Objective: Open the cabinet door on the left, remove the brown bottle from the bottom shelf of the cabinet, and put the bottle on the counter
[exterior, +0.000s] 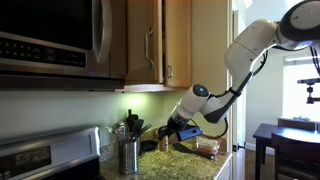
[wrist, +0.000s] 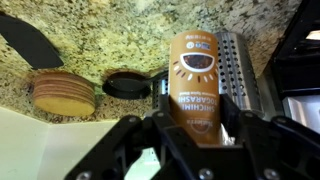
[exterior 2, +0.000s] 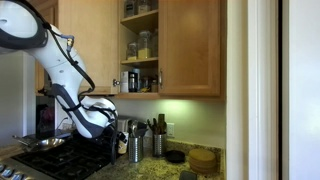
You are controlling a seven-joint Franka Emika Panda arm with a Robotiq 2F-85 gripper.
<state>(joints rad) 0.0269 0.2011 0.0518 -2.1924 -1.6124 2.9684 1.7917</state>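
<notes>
The brown bottle (exterior: 163,144) is hanging upright beside clear granite (exterior: 160,172) in front of the utensil holder. My gripper should keep bringing the bottle down there until its base rests, and then let go.
In the wrist view my gripper (wrist: 197,118) is shut on the brown bottle (wrist: 195,70), an amber cylinder with an orange label, one finger on each side. The bottle's far end points at the speckled granite counter (wrist: 100,40). It does not touch the counter yet. In both exterior views the gripper (exterior: 163,132) (exterior 2: 118,128) is low over the counter (exterior: 185,162), beside the utensil holder. The bottle is small but visible there. The cabinet (exterior 2: 140,45) stands open with jars on its shelves. Its left door (exterior: 145,40) is swung out.
A perforated steel utensil holder (wrist: 236,70) (exterior: 128,152) stands just behind the bottle. A stack of wooden coasters (wrist: 62,92) and a black disc (wrist: 127,85) lie on the counter. The stove (exterior 2: 60,158) and the microwave (exterior: 50,40) are close by.
</notes>
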